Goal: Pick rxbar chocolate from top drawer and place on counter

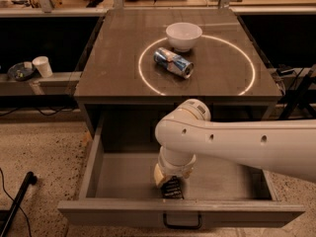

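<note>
My gripper's narrow fingers have the rxbar chocolate (173,189) sticking out past them toward the drawer's front side, so next I open wide, reach lower around the bar (172,182) and close before I lift.
The top drawer (98,157) is pulled open below the counter (113,58), which carries a thin white circle line. My white arm reaches in from the right and bends down into the drawer. My gripper (171,182) is low over the drawer floor near the front wall, left of centre. A small black thing with pale marks, which looks like the rxbar chocolate (173,190), shows right under the gripper; the wrist hides most of it. I cannot tell whether the gripper holds it.
A white bowl (183,35) and a crushed blue-silver can (173,62) sit inside the circle on the counter. A paper cup (42,66) and a dark dish (20,71) stand on a shelf at left. A dark pole (17,201) lies on the speckled floor at lower left.
</note>
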{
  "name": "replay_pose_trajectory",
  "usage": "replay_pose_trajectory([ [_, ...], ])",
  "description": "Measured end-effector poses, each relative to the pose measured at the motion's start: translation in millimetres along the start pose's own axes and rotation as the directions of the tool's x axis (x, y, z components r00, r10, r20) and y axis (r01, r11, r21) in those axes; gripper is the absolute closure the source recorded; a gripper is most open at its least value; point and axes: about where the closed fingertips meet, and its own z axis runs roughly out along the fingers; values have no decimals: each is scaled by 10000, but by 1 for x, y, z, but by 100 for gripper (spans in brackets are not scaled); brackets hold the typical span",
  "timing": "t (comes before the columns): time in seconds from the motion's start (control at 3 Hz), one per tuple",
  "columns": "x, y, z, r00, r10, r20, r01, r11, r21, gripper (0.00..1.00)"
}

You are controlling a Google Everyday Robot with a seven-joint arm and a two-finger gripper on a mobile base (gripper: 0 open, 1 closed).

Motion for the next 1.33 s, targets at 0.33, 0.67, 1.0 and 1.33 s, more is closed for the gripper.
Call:
replay_pose_trajectory([
  [0.33,0,2,3,9999,110,32,-110,9997,222,60],
  [0.67,-1,3,3,9998,175,-19,-175,9992,350,42],
  [1.0,0,3,2,9993,377,28,-378,9945,976,18],
  [1.33,-1,-3,1,9989,475,-22,-467,9893,1379,0],
])
